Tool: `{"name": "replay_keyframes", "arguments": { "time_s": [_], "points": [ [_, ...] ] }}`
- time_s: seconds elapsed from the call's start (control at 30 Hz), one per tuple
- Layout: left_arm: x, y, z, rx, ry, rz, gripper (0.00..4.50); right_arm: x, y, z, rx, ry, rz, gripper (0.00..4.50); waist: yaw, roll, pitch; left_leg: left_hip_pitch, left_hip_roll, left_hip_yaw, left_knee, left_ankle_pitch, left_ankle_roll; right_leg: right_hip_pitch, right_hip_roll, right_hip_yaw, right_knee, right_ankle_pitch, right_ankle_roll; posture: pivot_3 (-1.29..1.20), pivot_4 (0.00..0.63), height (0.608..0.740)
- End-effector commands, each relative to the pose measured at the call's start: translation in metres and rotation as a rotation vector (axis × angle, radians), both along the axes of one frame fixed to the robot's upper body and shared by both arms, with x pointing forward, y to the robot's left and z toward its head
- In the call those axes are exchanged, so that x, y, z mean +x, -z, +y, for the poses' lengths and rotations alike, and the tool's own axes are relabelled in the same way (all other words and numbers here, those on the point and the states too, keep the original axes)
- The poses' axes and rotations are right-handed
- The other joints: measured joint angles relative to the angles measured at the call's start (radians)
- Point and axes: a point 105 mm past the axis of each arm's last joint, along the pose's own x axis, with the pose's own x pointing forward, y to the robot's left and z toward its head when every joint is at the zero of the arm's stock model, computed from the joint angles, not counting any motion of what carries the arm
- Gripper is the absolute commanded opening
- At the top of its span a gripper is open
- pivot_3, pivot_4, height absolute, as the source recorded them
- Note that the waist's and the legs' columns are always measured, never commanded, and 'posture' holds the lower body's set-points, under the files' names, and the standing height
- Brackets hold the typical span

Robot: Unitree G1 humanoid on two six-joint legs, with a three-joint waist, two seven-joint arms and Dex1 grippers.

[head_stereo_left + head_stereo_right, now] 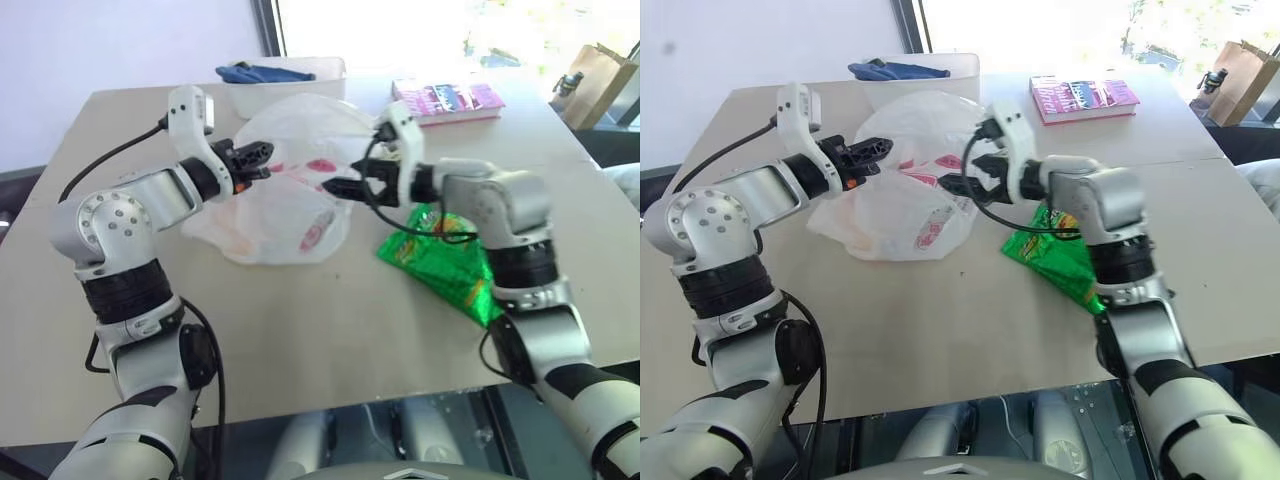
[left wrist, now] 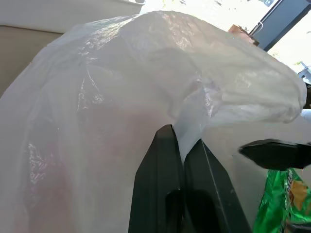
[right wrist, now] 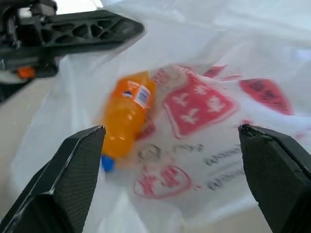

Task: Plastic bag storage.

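I expect the gripped end of the shiny green snack packet (image 1: 440, 262) to bunch up into a pleat and the rest to stay wide when I carry it, because wrinkles glint (image 1: 474, 294) on the packet.
The plastic bag (image 1: 290, 215), thin, translucent white with red print, lies puffed up in the middle of the table. My left gripper (image 1: 265, 157) is shut on a pinched fold of the bag's upper edge (image 2: 187, 121) and holds it lifted. An orange bottle (image 3: 127, 109) lies inside the bag, seen through the film. My right gripper (image 1: 965, 158) stands open just right of the bag, its fingers (image 3: 73, 165) spread wide and facing the printed side with nothing between them. A shiny green snack packet (image 1: 450, 265) lies on the table under my right forearm.
A white bin (image 1: 300, 85) with a blue cloth (image 1: 262, 72) stands at the table's far edge behind the bag. A pink book (image 1: 447, 100) lies at the back right. A brown paper bag (image 1: 598, 80) stands beyond the table's right corner.
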Motion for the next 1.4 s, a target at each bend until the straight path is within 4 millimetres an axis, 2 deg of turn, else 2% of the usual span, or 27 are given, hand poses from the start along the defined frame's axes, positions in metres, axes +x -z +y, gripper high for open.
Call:
{"name": "replay_keyframes", "arguments": {
  "time_s": [0.03, 0.1, 0.17, 0.27, 0.37, 0.4, 0.47, 0.53, 0.63, 0.7, 0.8, 0.9, 1.1, 1.2, 1.3, 1.4],
  "points": [
    [0.001, -0.011, -0.013, 0.01, 0.042, -0.065, 0.0, -0.034, -0.019, -0.021, -0.054, -0.023, -0.159, 4.45, 0.004, 0.0, 0.0, 0.0, 0.0, 0.0, 0.0, 0.0, 0.0, 0.0, 0.0, 0.0, 0.0, 0.0, 0.0, 0.0, 0.15, 0.74],
    [0.002, -0.009, -0.019, 0.013, 0.063, -0.064, 0.0, -0.046, -0.016, -0.034, -0.129, 0.004, -0.205, 4.45, 0.006, 0.0, 0.0, -0.001, 0.0, 0.0, 0.0, 0.0, 0.0, 0.0, 0.0, 0.0, 0.0, 0.0, 0.0, 0.0, 0.15, 0.74],
    [0.001, -0.007, -0.025, 0.028, 0.087, -0.067, 0.0, -0.057, -0.013, -0.056, -0.185, 0.037, -0.207, 4.45, 0.012, 0.0, 0.0, -0.001, 0.0, 0.0, -0.001, 0.0, 0.0, -0.001, 0.0, 0.001, 0.0, 0.0, 0.0, 0.0, 0.15, 0.74],
    [0.001, -0.006, -0.028, 0.027, 0.103, -0.071, 0.0, -0.064, 0.004, -0.114, -0.303, 0.208, -0.133, 4.45, 0.031, 0.0, 0.0, -0.001, -0.001, 0.0, -0.001, 0.0, 0.0, -0.001, -0.001, 0.001, -0.001, 0.0, 0.0, 0.0, 0.15, 0.74],
    [0.002, -0.005, -0.028, 0.02, 0.105, -0.071, 0.0, -0.069, 0.018, -0.166, -0.211, 0.41, 0.05, 4.45, 0.05, -0.001, 0.0, -0.001, -0.001, 0.0, -0.001, 0.0, 0.001, 0.0, -0.001, 0.002, -0.001, 0.0, 0.0, 0.0, 0.15, 0.74],
    [0.002, -0.004, -0.029, 0.016, 0.108, -0.071, 0.0, -0.071, 0.02, -0.182, -0.123, 0.484, 0.117, 4.45, 0.053, -0.001, 0.0, -0.001, -0.001, 0.001, -0.001, 0.0, 0.001, 0.0, -0.001, 0.002, -0.001, 0.0, 0.0, 0.0, 0.15, 0.74],
    [0.002, -0.003, -0.029, 0.001, 0.111, -0.07, 0.0, -0.077, 0.029, -0.207, -0.024, 0.608, 0.201, 4.45, 0.054, -0.001, 0.0, -0.001, -0.001, 0.001, 0.0, 0.0, 0.001, 0.0, -0.001, 0.003, 0.0, 0.0, 0.0, 0.0, 0.15, 0.74],
    [0.0, -0.003, -0.03, 0.002, 0.114, -0.071, 0.0, -0.084, 0.045, -0.224, -0.01, 0.713, 0.249, 4.45, 0.058, -0.001, 0.0, -0.001, -0.001, 0.001, -0.001, 0.0, 0.001, 0.0, -0.001, 0.005, 0.0, 0.0, 0.0, 0.0, 0.15, 0.74],
    [-0.002, -0.002, -0.033, 0.0, 0.125, -0.072, 0.0, -0.093, 0.064, -0.225, 0.057, 0.739, 0.304, 4.45, 0.058, -0.001, 0.0, -0.001, -0.002, 0.001, -0.001, 0.0, 0.001, 0.0, -0.001, 0.006, 0.0, 0.0, 0.0, 0.0, 0.15, 0.74],
    [-0.003, 0.0, -0.035, 0.0, 0.138, -0.066, 0.0, -0.094, 0.084, -0.219, 0.073, 0.757, 0.367, 4.45, 0.052, -0.001, 0.0, 0.0, -0.002, 0.003, -0.001, 0.0, 0.001, 0.0, -0.001, 0.008, 0.001, 0.0, 0.0, 0.0, 0.15, 0.74],
    [-0.007, -0.002, -0.039, 0.005, 0.157, -0.069, 0.0, -0.094, 0.115, -0.223, 0.08, 0.846, 0.448, 4.45, 0.052, -0.001, -0.001, 0.002, -0.001, 0.004, -0.001, 0.0, 0.001, 0.0, 0.0, 0.01, 0.002, 0.0, 0.0, 0.0, 0.15, 0.74],
    [-0.008, -0.002, -0.038, 0.009, 0.154, -0.067, 0.0, -0.094, 0.121, -0.224, 0.11, 0.875, 0.46, 4.45, 0.052, 0.0, -0.002, 0.002, -0.002, 0.005, -0.001, 0.0, 0.001, 0.0, 0.0, 0.011, 0.002, 0.0, 0.0, 0.0, 0.15, 0.74],
    [-0.009, -0.002, -0.037, 0.013, 0.147, -0.062, 0.0, -0.089, 0.134, -0.197, 0.128, 0.753, 0.504, 4.45, 0.049, -0.001, -0.002, 0.003, -0.002, 0.005, -0.001, 0.0, 0.001, 0.0, 0.0, 0.01, 0.002, 0.0, 0.0, 0.0, 0.15, 0.74],
    [-0.009, -0.004, -0.038, 0.016, 0.15, -0.065, 0.0, -0.086, 0.143, -0.188, 0.102, 0.708, 0.509, 3.66, 0.045, -0.002, -0.004, 0.004, -0.002, 0.006, -0.001, 0.0, 0.001, 0.0, 0.001, 0.011, 0.003, 0.0, 0.0, 0.0, 0.15, 0.74],
    [-0.008, -0.006, -0.036, 0.019, 0.144, -0.07, 0.0, -0.083, 0.143, -0.186, 0.068, 0.685, 0.467, 2.37, 0.045, -0.002, -0.004, 0.004, -0.001, 0.006, -0.001, 0.0, 0.001, 0.0, 0.001, 0.01, 0.003, 0.0, 0.0, 0.0, 0.15, 0.74],
    [-0.008, -0.008, -0.033, 0.016, 0.135, -0.074, 0.0, -0.079, 0.127, -0.184, 0.108, 0.659, 0.402, 1.09, 0.046, -0.002, -0.004, 0.004, -0.001, 0.006, -0.001, 0.0, 0.001, 0.0, 0.001, 0.011, 0.003, 0.0, 0.0, 0.0, 0.15, 0.74]
  ]
}}
